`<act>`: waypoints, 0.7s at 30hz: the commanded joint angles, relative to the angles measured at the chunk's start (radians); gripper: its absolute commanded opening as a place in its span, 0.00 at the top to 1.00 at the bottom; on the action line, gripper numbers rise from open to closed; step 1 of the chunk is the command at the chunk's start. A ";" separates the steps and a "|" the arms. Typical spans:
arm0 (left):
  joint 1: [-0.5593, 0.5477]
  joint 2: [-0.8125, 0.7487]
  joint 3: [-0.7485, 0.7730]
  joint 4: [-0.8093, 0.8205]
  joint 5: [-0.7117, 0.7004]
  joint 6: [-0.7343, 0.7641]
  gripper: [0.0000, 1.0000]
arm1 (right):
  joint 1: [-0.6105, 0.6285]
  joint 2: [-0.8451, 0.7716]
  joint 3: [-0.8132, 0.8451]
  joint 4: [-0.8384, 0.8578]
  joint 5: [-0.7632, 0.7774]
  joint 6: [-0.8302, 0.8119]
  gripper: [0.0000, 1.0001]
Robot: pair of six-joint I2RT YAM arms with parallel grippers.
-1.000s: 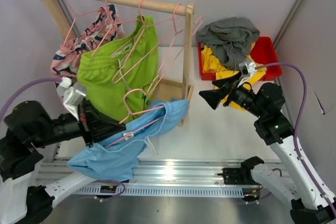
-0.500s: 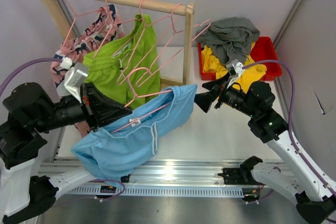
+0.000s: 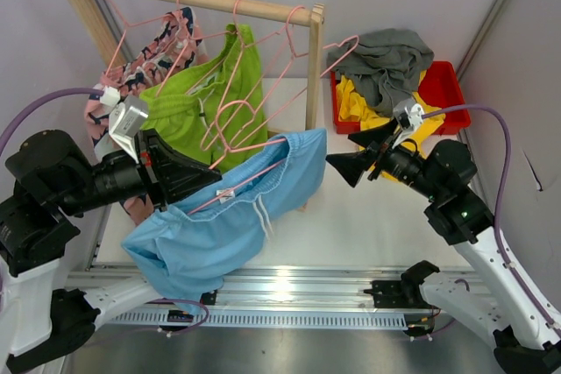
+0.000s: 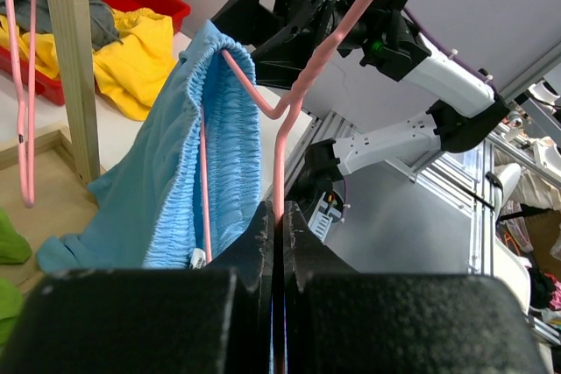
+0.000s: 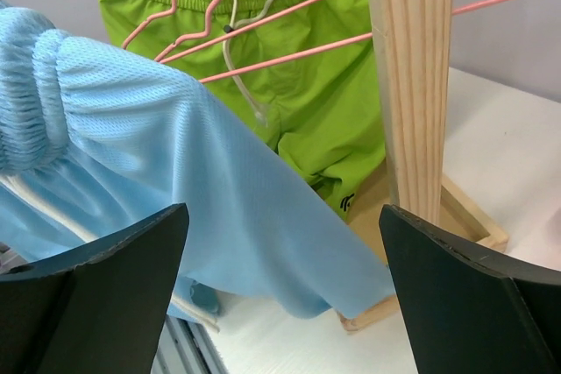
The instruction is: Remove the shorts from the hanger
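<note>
My right gripper should hold the waistband's corner (image 3: 316, 136) while my left gripper pulls the hanger back out, because the hanger's end (image 3: 283, 140) is inside the waistband.
My left gripper (image 3: 206, 188) is shut on a pink wire hanger (image 3: 230, 120) and holds it in the air in front of the rack. The light blue shorts (image 3: 237, 216) hang from that hanger by the waistband. In the left wrist view the wire (image 4: 278, 172) runs between the closed jaws (image 4: 279, 216), with the blue shorts (image 4: 188, 155) on its left. My right gripper (image 3: 340, 164) is open, just right of the shorts' edge. In the right wrist view the blue fabric (image 5: 175, 172) lies between its spread fingers (image 5: 282, 212), not touching them.
Lime green shorts (image 3: 188, 111) and pink patterned shorts (image 3: 131, 76) hang on the wooden rack (image 3: 314, 67), beside empty pink hangers (image 3: 289, 50). A red bin (image 3: 443, 85) at back right holds grey shorts (image 3: 386, 59) and yellow shorts (image 3: 359, 102). The rack post (image 5: 412, 85) stands close to my right gripper.
My left gripper has lifted the hanger with the blue shorts up and to the right, so the shorts' edge is closer to my right gripper. The right gripper has stayed open and barely moved.
</note>
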 commanded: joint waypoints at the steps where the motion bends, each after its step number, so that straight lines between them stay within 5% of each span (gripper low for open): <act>1: -0.004 -0.005 0.040 0.071 0.000 0.005 1.00 | -0.018 0.012 0.021 0.057 -0.065 0.018 0.01; 13: -0.004 0.002 0.034 0.080 -0.006 0.005 1.00 | 0.045 0.175 0.023 0.293 -0.105 0.088 0.01; 16: -0.004 0.000 0.037 0.072 -0.013 0.011 1.00 | 0.051 0.192 0.020 0.327 -0.128 0.090 0.34; 17: -0.004 0.000 0.032 0.068 -0.024 0.011 1.00 | 0.051 0.192 0.018 0.330 -0.120 0.087 0.91; 18: -0.006 0.003 0.034 0.060 -0.035 0.014 1.00 | 0.049 0.189 0.017 0.324 -0.097 0.081 1.00; 21: -0.004 0.003 0.011 0.010 -0.082 0.023 1.00 | 0.030 0.157 0.012 0.330 -0.001 0.061 1.00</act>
